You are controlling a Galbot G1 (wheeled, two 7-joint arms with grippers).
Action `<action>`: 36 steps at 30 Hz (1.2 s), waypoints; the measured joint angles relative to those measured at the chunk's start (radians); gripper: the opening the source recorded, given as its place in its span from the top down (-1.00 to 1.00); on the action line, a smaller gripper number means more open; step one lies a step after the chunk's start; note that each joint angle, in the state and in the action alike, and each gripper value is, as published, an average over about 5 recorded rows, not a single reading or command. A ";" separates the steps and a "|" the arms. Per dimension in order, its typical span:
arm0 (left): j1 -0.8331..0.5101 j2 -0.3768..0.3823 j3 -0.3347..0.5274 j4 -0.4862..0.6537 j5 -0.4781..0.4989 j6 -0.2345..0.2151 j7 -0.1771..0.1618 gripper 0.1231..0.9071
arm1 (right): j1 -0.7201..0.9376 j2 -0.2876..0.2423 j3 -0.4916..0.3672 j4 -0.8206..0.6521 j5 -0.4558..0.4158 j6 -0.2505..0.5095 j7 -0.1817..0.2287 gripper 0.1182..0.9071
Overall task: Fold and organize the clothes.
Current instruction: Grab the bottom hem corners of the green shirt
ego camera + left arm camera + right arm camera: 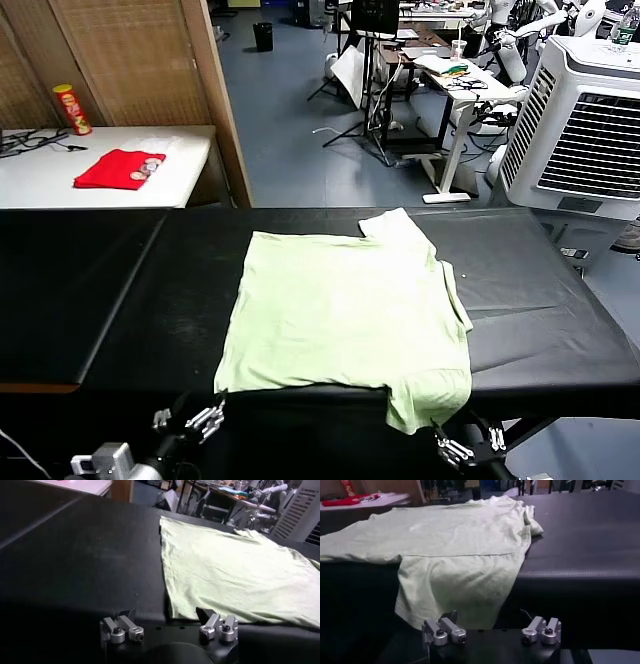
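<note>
The flap is hanging limply over the near edge (427, 393). Its free inner corner (408, 430) will sag when I raise the shirt's near side to fold it.
The pale light-green shirt (345, 310) lies spread flat on the black table (110, 290), folded into a rough rectangle, with one sleeve at the far right and a flap hanging over the near edge at the right. Collar, buttons and print do not show. My left gripper (192, 420) is open and empty below the near edge, just left of the shirt's near-left corner (172, 615). My right gripper (468, 443) is open and empty below the edge, just right of the hanging flap (455, 587). The shirt fills the right half of the left wrist view (235, 570).
A white side table (40, 175) at the far left bears a red garment (118, 168) and a red-yellow can (72, 108). A large white air cooler (585, 125) stands at the far right. Desks and stands crowd the room behind.
</note>
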 joint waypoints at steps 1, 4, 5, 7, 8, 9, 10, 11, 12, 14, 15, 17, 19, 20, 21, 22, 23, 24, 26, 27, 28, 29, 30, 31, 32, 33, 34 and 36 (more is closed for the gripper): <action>-0.001 -0.001 0.001 0.000 0.003 0.000 0.000 -0.72 | 0.001 0.000 -0.001 -0.001 -0.001 0.000 0.001 -0.58; -0.004 -0.005 0.007 0.004 0.017 0.000 0.001 -0.72 | 0.007 0.001 -0.006 -0.004 -0.003 -0.002 0.004 -0.31; -0.005 -0.006 0.009 0.007 0.021 -0.001 0.001 -0.72 | 0.009 0.002 -0.008 -0.004 -0.003 -0.003 0.005 -0.20; -0.007 -0.009 0.011 0.011 0.027 -0.002 0.002 -0.69 | 0.011 0.004 -0.010 -0.005 -0.004 -0.004 0.006 0.04; -0.007 -0.009 0.012 0.013 0.031 -0.003 0.002 -0.67 | 0.011 0.004 -0.011 -0.006 -0.005 -0.005 0.006 0.21; -0.006 -0.010 0.013 0.014 0.033 -0.003 0.002 -0.60 | 0.012 0.005 -0.012 -0.006 -0.005 -0.005 0.006 0.34; -0.006 -0.011 0.014 0.015 0.036 -0.003 0.002 -0.49 | 0.012 0.006 -0.013 -0.007 -0.005 -0.005 0.006 0.51; -0.006 -0.011 0.014 0.016 0.039 -0.003 0.002 -0.38 | 0.011 0.007 -0.013 -0.007 -0.006 -0.005 0.007 0.64; -0.006 -0.011 0.015 0.017 0.041 -0.003 0.002 -0.25 | 0.011 0.008 -0.014 -0.007 -0.006 -0.005 0.007 0.75; -0.007 -0.012 0.016 0.018 0.043 -0.003 0.004 0.05 | 0.011 0.011 -0.014 -0.007 -0.007 -0.005 0.008 0.88; -0.007 -0.012 0.017 0.019 0.044 -0.003 0.005 0.18 | 0.010 0.013 -0.015 -0.006 -0.007 -0.004 0.009 0.92; -0.010 -0.013 0.019 0.022 0.044 -0.004 0.007 0.48 | 0.007 0.015 -0.015 -0.005 -0.008 -0.004 0.010 0.97; -0.011 -0.013 0.021 0.024 0.039 -0.005 0.012 0.75 | 0.004 0.017 -0.015 -0.003 -0.009 -0.002 0.011 0.99; -0.011 -0.013 0.023 0.024 0.035 -0.005 0.016 0.86 | 0.003 0.017 -0.015 -0.002 -0.009 -0.002 0.011 0.99; -0.012 -0.013 0.025 0.024 0.031 -0.005 0.020 0.92 | 0.001 0.018 -0.015 0.000 -0.009 -0.002 0.012 0.99; -0.012 -0.013 0.026 0.023 0.027 -0.005 0.023 0.98 | -0.001 0.018 -0.015 0.002 -0.010 -0.002 0.012 0.99; -0.013 -0.013 0.028 0.023 0.025 -0.005 0.026 0.99 | -0.003 0.018 -0.015 0.005 -0.010 -0.001 0.013 0.99; -0.014 -0.013 0.030 0.023 0.026 -0.005 0.028 0.99 | -0.006 0.018 -0.015 0.008 -0.010 -0.001 0.015 0.99; -0.017 -0.014 0.034 0.024 0.032 -0.005 0.027 0.99 | -0.015 0.020 -0.015 0.016 -0.010 -0.001 0.022 0.99; -0.018 -0.014 0.035 0.025 0.037 -0.005 0.023 0.99 | -0.020 0.022 -0.014 0.021 -0.010 -0.001 0.028 0.99; -0.018 -0.015 0.035 0.024 0.043 -0.006 0.018 0.99 | -0.026 0.023 -0.014 0.027 -0.010 -0.001 0.034 0.99; -0.016 -0.015 0.034 0.023 0.048 -0.007 0.013 0.99 | -0.034 0.025 -0.013 0.033 -0.010 0.000 0.041 0.99; -0.013 -0.015 0.032 0.020 0.052 -0.009 0.007 0.99 | -0.042 0.027 -0.013 0.040 -0.009 0.000 0.047 0.99; -0.009 -0.014 0.029 0.016 0.054 -0.011 0.002 0.99 | -0.053 0.029 -0.013 0.048 -0.009 0.002 0.052 0.99; -0.003 -0.013 0.024 0.010 0.053 -0.014 -0.002 0.99 | -0.064 0.031 -0.013 0.056 -0.009 0.004 0.056 0.99; 0.005 -0.010 0.019 0.002 0.052 -0.017 -0.004 0.99 | -0.076 0.033 -0.012 0.065 -0.008 0.007 0.059 0.99; 0.014 -0.008 0.013 -0.006 0.051 -0.020 -0.006 0.99 | -0.089 0.035 -0.011 0.075 -0.008 0.010 0.060 0.99; 0.034 -0.003 0.000 -0.026 0.048 -0.027 -0.007 0.99 | -0.112 0.037 -0.008 0.094 -0.008 0.015 0.063 0.99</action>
